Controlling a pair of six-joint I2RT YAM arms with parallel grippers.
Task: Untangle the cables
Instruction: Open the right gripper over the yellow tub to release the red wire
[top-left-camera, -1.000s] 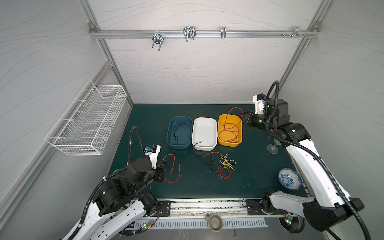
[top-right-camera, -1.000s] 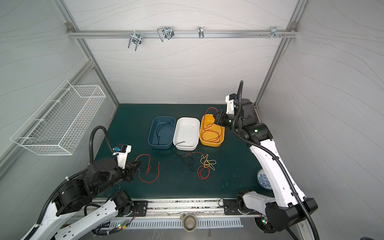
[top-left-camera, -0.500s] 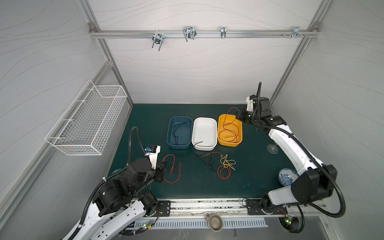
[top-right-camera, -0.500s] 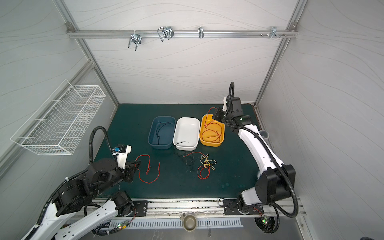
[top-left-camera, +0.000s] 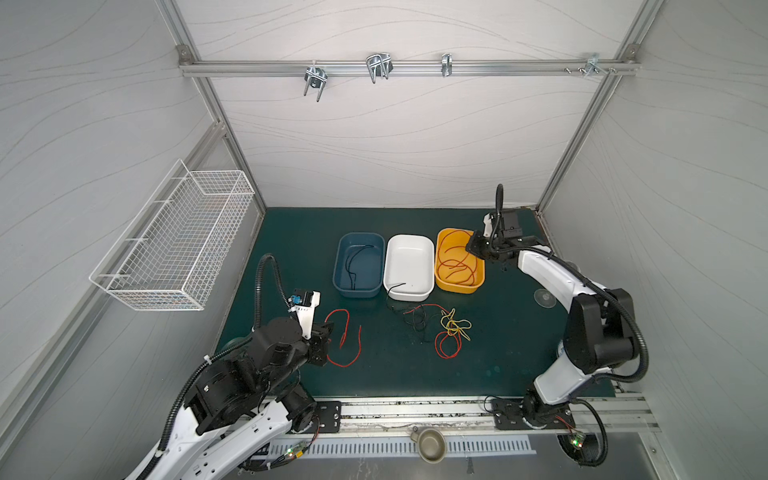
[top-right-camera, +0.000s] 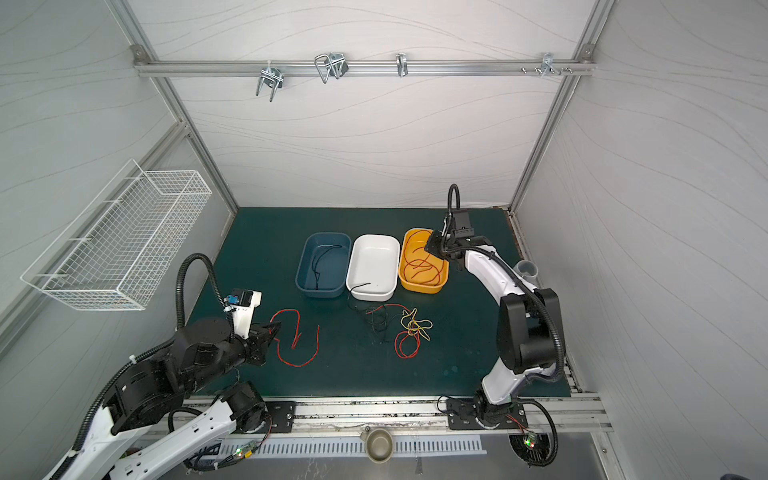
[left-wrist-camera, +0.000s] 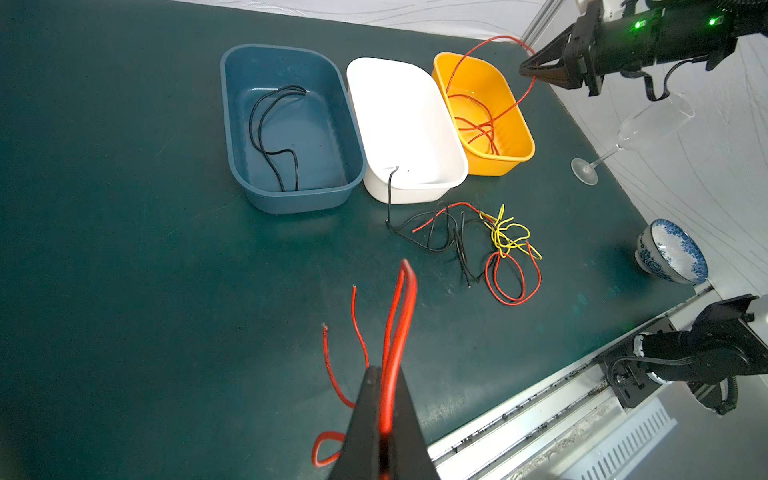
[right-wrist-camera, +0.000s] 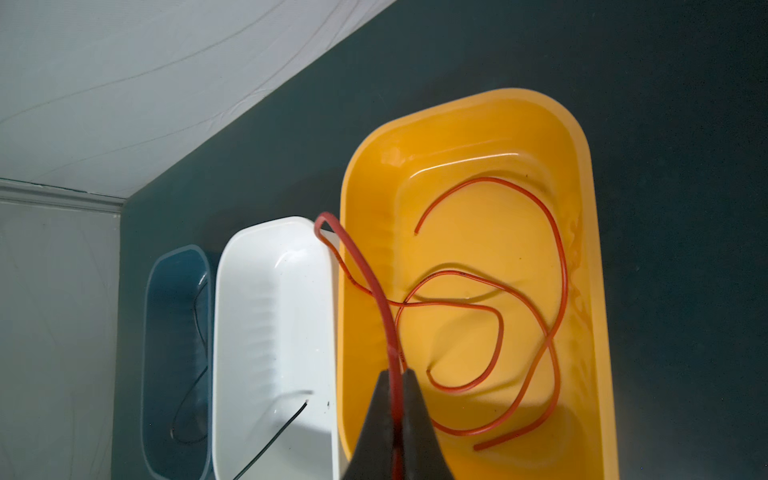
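The red cable in my right gripper (left-wrist-camera: 517, 105) trails into the yellow bin (top-left-camera: 459, 264), clear of the tangle. I should keep bringing it down until it is inside, then let go.
A tangle of red, black and yellow cables (top-left-camera: 440, 332) lies in the middle of the green mat, in front of the white bin (top-left-camera: 409, 249). My left gripper (left-wrist-camera: 384, 370) is shut on a loose red cable (left-wrist-camera: 399, 316) that loops over the mat at the front left (top-left-camera: 345, 343). My right gripper (right-wrist-camera: 397, 372) is shut on another red cable (right-wrist-camera: 365, 270), held above the yellow bin (right-wrist-camera: 590, 291); the rest of that cable coils inside the bin. One black cable (top-left-camera: 353, 264) lies in the blue bin (top-left-camera: 338, 270). A black cable end (left-wrist-camera: 390, 187) hangs over the white bin's front rim.
A wine glass (left-wrist-camera: 636, 133) stands near the right wall and a blue-patterned bowl (left-wrist-camera: 673, 251) sits at the mat's right edge. A white wire basket (top-left-camera: 174, 241) hangs on the left wall. A small cup (top-left-camera: 430, 442) sits beyond the front rail.
My right arm has folded down and brought its gripper, still holding the red cable, left and lower over the yellow bin. The left arm has not moved.
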